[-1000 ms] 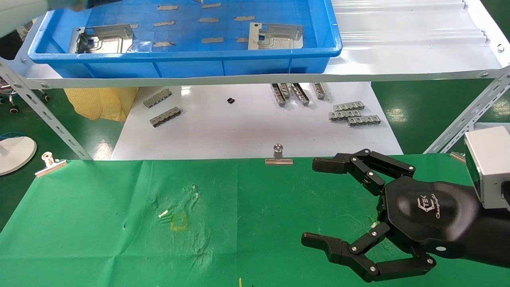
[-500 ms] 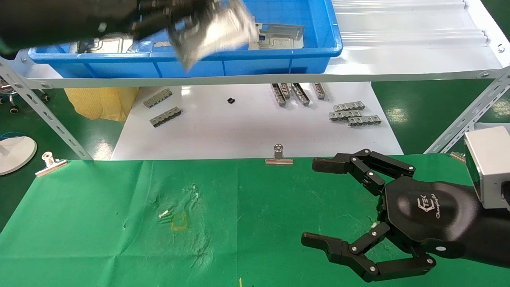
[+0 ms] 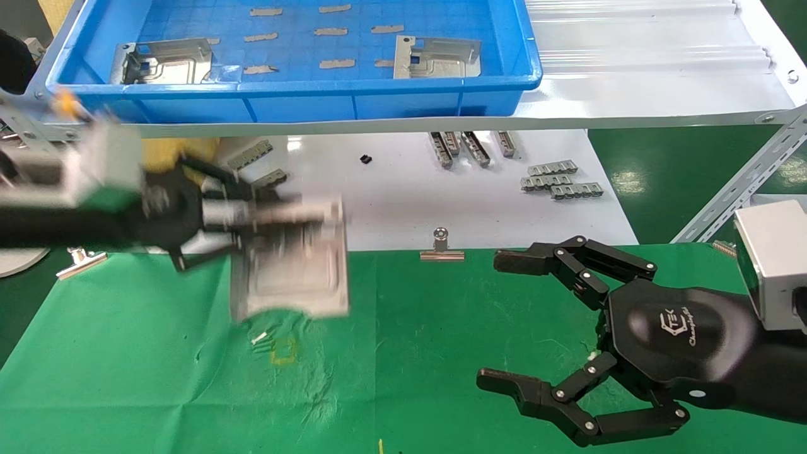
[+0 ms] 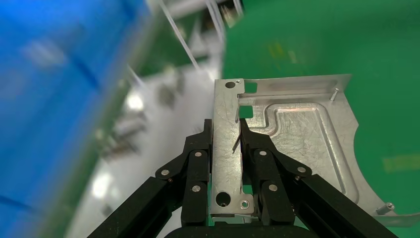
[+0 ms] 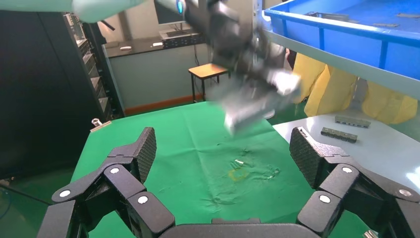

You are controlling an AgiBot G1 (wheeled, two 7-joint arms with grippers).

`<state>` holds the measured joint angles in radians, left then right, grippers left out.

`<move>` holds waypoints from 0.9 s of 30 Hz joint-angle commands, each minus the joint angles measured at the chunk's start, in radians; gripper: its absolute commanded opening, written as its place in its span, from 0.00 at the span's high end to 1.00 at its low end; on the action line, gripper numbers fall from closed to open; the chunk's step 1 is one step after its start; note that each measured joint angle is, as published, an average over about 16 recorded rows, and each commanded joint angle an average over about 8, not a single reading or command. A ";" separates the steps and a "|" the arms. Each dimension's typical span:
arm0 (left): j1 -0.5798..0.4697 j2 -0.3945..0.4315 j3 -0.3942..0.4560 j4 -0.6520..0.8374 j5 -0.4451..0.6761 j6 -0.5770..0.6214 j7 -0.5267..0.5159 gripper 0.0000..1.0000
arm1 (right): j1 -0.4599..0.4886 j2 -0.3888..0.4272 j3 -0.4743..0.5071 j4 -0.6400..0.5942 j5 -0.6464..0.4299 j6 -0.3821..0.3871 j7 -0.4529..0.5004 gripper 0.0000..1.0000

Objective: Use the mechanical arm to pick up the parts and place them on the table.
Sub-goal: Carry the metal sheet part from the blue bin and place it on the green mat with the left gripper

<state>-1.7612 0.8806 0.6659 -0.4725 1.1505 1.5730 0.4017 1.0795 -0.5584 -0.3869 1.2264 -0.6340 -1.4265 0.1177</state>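
My left gripper should keep lowering the silver part until it lies flat and then let go, because it is pinching the silver part's bent rim [image 4: 227, 163] and the green cloth [image 3: 301, 344] below is open.
My left gripper [image 3: 252, 221] is shut on a silver sheet-metal part [image 3: 296, 268] and holds it in the air over the far left edge of the green table [image 3: 441, 328]. In the left wrist view the fingers [image 4: 198, 163] pinch the part's [image 4: 297, 134] bent rim. The part also shows from the right wrist view [image 5: 252, 106], above the cloth. Two more parts lie in the blue bin, one at its left [image 3: 164, 62] and one at its right [image 3: 436, 58]. My right gripper [image 3: 498, 321] is open and empty, held high over the table's right side.
The blue bin [image 3: 296, 94] sits on a white shelf [image 3: 630, 75] with angled metal legs. Small grey toothed strips [image 3: 558, 178] lie on a white board [image 3: 403, 208] behind the table. Binder clips [image 3: 441, 246] hold the cloth's far edge.
My left gripper has come down from the blue bin with the part, moving toward me and to the table's far left edge. The right arm has not moved.
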 commanded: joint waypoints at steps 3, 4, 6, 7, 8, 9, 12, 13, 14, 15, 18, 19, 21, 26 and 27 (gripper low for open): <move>0.049 0.011 0.071 0.024 0.051 -0.026 0.064 1.00 | 0.000 0.000 0.000 0.000 0.000 0.000 0.000 0.00; 0.058 0.022 0.081 0.046 0.067 -0.039 0.088 1.00 | 0.000 0.000 0.000 0.000 0.000 0.000 0.000 0.00; 0.072 0.045 0.095 0.094 0.089 -0.069 0.130 1.00 | 0.000 0.000 0.000 0.000 0.000 0.000 0.000 0.00; 0.078 0.055 0.099 0.119 0.097 -0.085 0.148 1.00 | 0.000 0.000 0.000 0.000 0.000 0.000 0.000 0.00; 0.083 0.065 0.101 0.142 0.103 -0.101 0.165 1.00 | 0.000 0.000 0.000 0.000 0.000 0.000 0.000 0.00; 0.087 0.074 0.102 0.165 0.107 -0.116 0.180 1.00 | 0.000 0.000 0.000 0.000 0.000 0.000 0.000 0.00; 0.097 0.096 0.102 0.222 0.110 -0.149 0.219 0.98 | 0.000 0.000 0.000 0.000 0.000 0.000 0.000 0.00; 0.099 0.102 0.101 0.238 0.110 -0.156 0.231 0.93 | 0.000 0.000 0.000 0.000 0.000 0.000 0.000 0.00; 0.102 0.108 0.101 0.252 0.110 -0.161 0.243 0.83 | 0.000 0.000 0.000 0.000 0.000 0.000 0.000 0.00; 0.103 0.113 0.100 0.264 0.109 -0.165 0.254 0.70 | 0.000 0.000 0.000 0.000 0.000 0.000 0.000 0.00; 0.107 0.125 0.099 0.294 0.109 -0.167 0.287 0.33 | 0.000 0.000 0.000 0.000 0.000 0.000 0.000 0.00; 0.107 0.128 0.099 0.302 0.109 -0.167 0.298 0.20 | 0.000 0.000 0.000 0.000 0.000 0.000 0.000 0.00; 0.105 0.133 0.100 0.315 0.109 -0.163 0.318 0.02 | 0.000 0.000 0.000 0.000 0.000 0.000 0.000 0.00; 0.093 0.139 0.100 0.345 0.110 -0.156 0.356 0.00 | 0.000 0.000 0.000 0.000 0.000 0.000 0.000 0.00; 0.089 0.140 0.100 0.350 0.110 -0.153 0.362 0.00 | 0.000 0.000 0.000 0.000 0.000 0.000 0.000 0.00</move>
<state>-1.6728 1.0168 0.7638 -0.1233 1.2575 1.4285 0.7571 1.0795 -0.5584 -0.3869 1.2264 -0.6340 -1.4265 0.1177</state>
